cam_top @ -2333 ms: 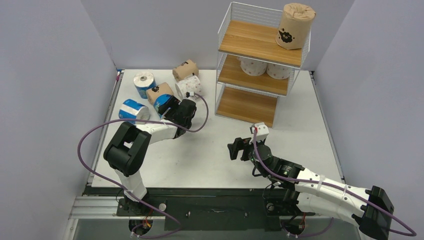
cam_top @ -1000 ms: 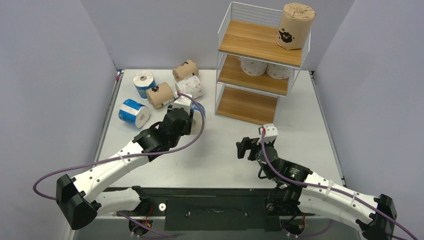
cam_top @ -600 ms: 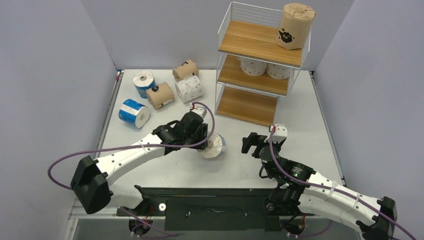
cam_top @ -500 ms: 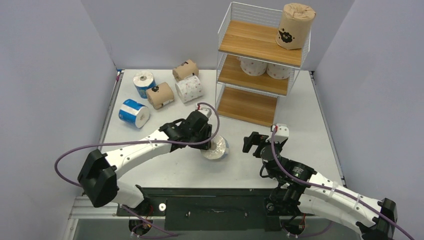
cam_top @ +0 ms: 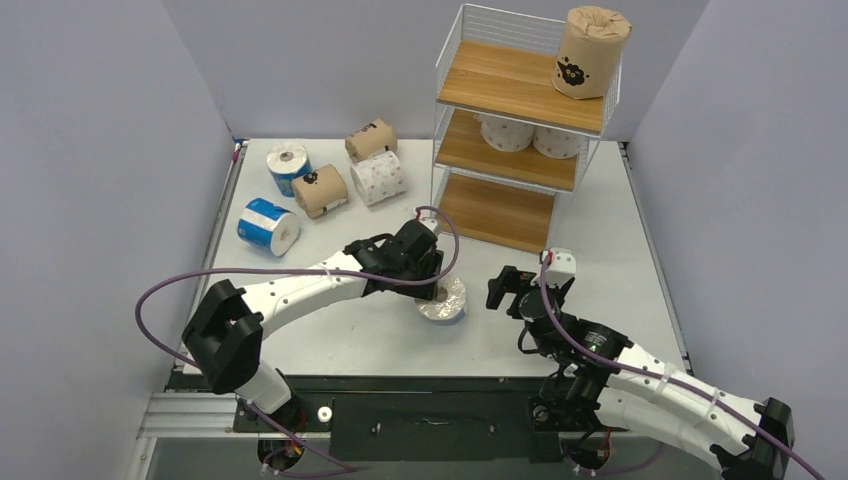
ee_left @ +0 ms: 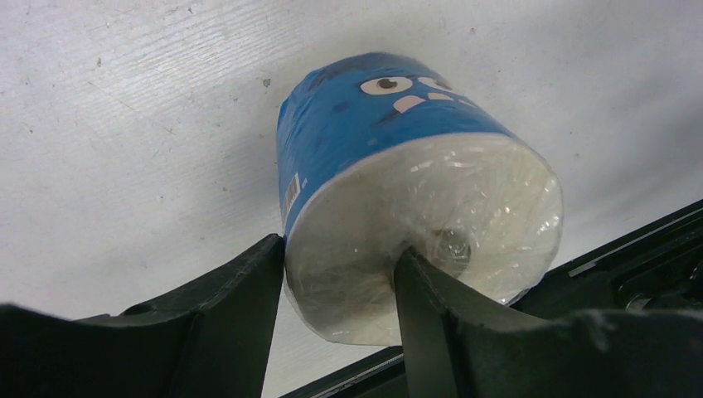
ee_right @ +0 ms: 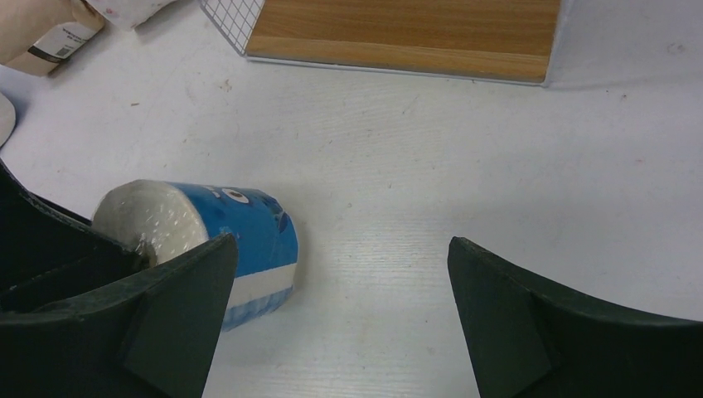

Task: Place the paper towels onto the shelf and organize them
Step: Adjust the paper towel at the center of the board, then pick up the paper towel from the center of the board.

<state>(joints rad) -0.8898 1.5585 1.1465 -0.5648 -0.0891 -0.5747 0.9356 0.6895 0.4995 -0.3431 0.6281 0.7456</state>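
Note:
Shiny wrinkles point(cam_top: 453, 294) run across the blue-and-white paper towel roll's end, so I expect its clear wrapper point(cam_top: 446, 306) to sink into the roll's core when I pinch the roll.
A blue-and-white paper towel roll point(cam_top: 445, 301) point(ee_left: 398, 157) point(ee_right: 236, 224) stands upright, low at the table's middle. My left gripper point(cam_top: 432, 286) point(ee_left: 340, 259) is shut on it, one finger point(ee_left: 423, 286) in the core and the other finger point(ee_left: 249, 286) outside the wrapper. My right gripper point(cam_top: 506, 290) point(ee_right: 340, 249) stands open and holds nothing, just right of the roll. The shelf point(cam_top: 520, 90) stands at the back right. A brown roll point(cam_top: 590, 52) stands on its top board and two white dotted rolls point(cam_top: 507, 132) sit on the middle board. Its bottom board point(ee_right: 406, 33) is bare.
Several loose rolls lie at the back left: two blue ones point(cam_top: 288, 165) point(cam_top: 268, 224), two brown ones point(cam_top: 320, 190) point(cam_top: 370, 139) and a white dotted one point(cam_top: 379, 177). Grey walls close in the table on three sides.
My left arm has carried the blue roll from the back-left group to the table's middle, close to the right gripper. The right gripper has moved right a little and opened wider.

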